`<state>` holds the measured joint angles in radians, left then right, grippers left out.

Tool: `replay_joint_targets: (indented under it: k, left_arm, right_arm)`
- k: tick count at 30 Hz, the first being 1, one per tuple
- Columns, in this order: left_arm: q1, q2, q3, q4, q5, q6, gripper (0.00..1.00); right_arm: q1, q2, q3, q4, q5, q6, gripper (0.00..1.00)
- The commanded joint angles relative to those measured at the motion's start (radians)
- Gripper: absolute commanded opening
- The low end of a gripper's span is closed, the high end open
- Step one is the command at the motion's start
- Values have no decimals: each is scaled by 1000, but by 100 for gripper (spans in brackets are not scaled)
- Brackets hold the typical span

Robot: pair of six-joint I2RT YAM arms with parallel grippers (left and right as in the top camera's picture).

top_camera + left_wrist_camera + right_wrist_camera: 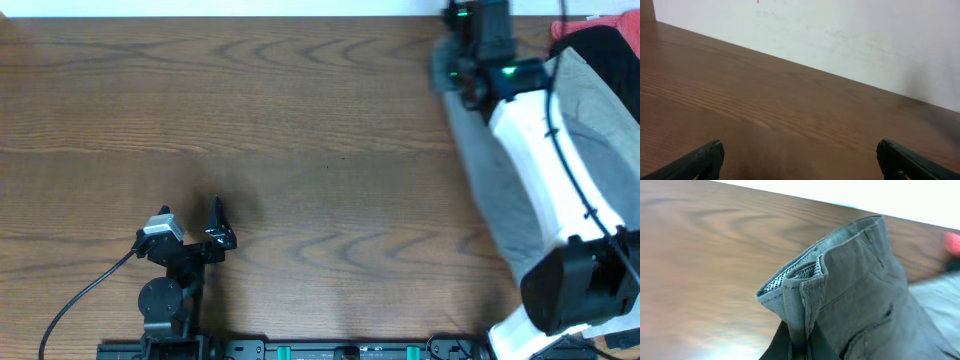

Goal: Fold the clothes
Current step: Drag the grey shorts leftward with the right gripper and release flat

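Observation:
The middle of the table (350, 200) is clear and my right gripper has the grey shorts by the waistband (802, 286), so I keep pulling until the shorts are lying there.
My right gripper (799, 342) is shut on the waistband of the grey shorts (855, 290), whose band is bunched between the fingers with a stitched pocket showing to the right. In the overhead view the right gripper (455, 70) is at the far right of the table, and the grey shorts (490, 190) trail under the white arm toward the front. Black (605, 50) and red (572, 27) pieces lie at the far right corner. My left gripper (195, 215) is open and empty over bare wood at the front left; its fingers show in the left wrist view (800, 160).
The wooden table (300, 120) ends at a white wall (840, 35) at the back. A black cable (80, 300) runs from the left arm toward the front edge. A red blur (952, 245) shows at the right wrist view's edge.

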<state>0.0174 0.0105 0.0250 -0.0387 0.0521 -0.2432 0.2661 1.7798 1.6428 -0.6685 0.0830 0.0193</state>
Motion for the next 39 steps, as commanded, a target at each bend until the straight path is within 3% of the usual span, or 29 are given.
replay_joint_targets:
  k: [1,13,16,22,24,25,27,28,39]
  left_arm:
    - [-3,-6,-21,-28,-12,-2,98]
    - [-3,-6,-21,-28,-12,-2,98]
    - [-3,-6,-21,-28,-12,-2,98]
    - [-3,-6,-21,-28,-12,-2,98]
    - [-3,-6,-21,-28,-12,-2,98]
    - [-3,-6,-21,-28,-12,-2,98]
    - [-3,-6,-21,-28,-12,-2,98]
    - [-3,-6,-21,-28,-12,-2,98]
    - [-3,-6,-21,-28,-12,-2,98]
  right_arm:
    - [129,0,17,5,-111,40,1]
    - [544,121,9,-7,-230,157,1]
    - [580,114,10,-24,-205,192,2]
    - [591,79,11,-41,-357,212,5]
    - [583,61,13,-70,-365,212,38]
    - [576,50,14,-90,-364,211,67]
    - [561,22,14,-134,-349,196,93]
    - [550,5,15,-162,-328,197,99]
    - [254,-221,20,-600,88,328,99]
